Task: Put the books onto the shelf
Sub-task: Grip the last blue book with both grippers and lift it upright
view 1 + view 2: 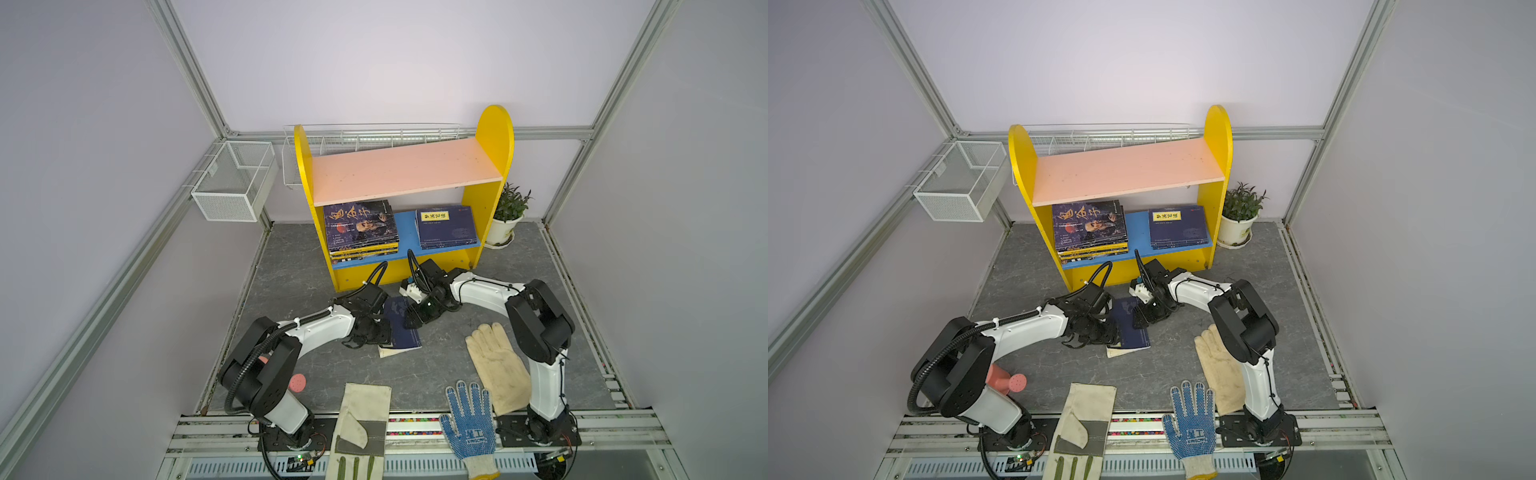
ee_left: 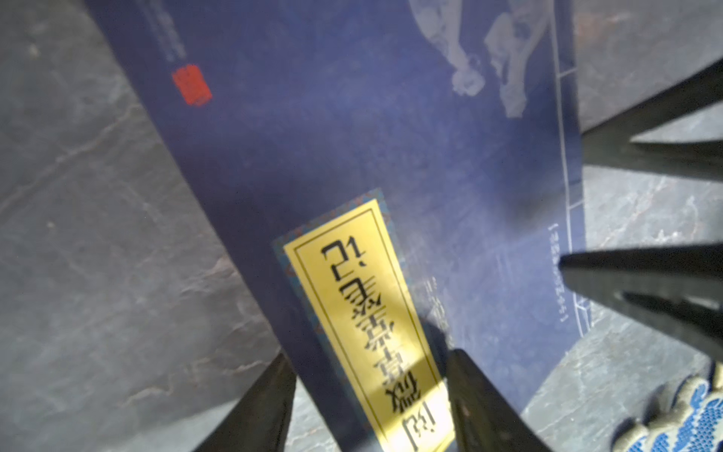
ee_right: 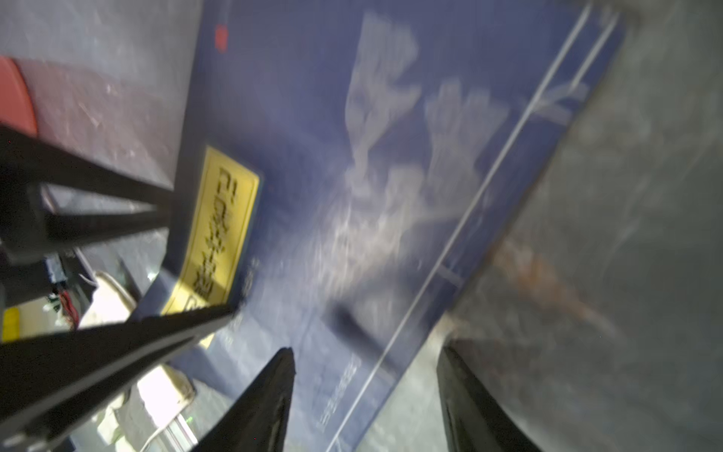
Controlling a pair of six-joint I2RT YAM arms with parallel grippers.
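Next, I move my right gripper back while my left gripper lifts the label edge, because the navy book is flat on the grey mat [image 1: 400, 325]. Then my right gripper should take the raised spine [image 1: 417, 338].
A navy book [image 1: 402, 332] [image 1: 1130, 328] with a yellow title label lies flat on the grey mat in front of the shelf [image 1: 491, 137] [image 1: 1217, 137]. My left gripper [image 1: 384, 332] [image 2: 369, 356] is open at the book's [image 2: 352, 137] left edge, one finger over the mat and one over the cover, with the label between them. My right gripper [image 1: 413, 318] [image 3: 367, 350] is open over the book's [image 3: 332, 156] far right edge, astride it. A stack of books [image 1: 359, 226] and a navy pile [image 1: 446, 226] rest on the blue lower board. The pink upper board [image 1: 403, 170] is bare.
A cream leather glove [image 1: 496, 365], a blue-dotted glove [image 1: 469, 419] and a grey-and-cream glove [image 1: 361, 428] lie near the front. A potted plant [image 1: 509, 216] stands right of the shelf. A wire basket [image 1: 232, 180] hangs at left. A pink watering can [image 1: 1011, 382] sits by the left arm's base.
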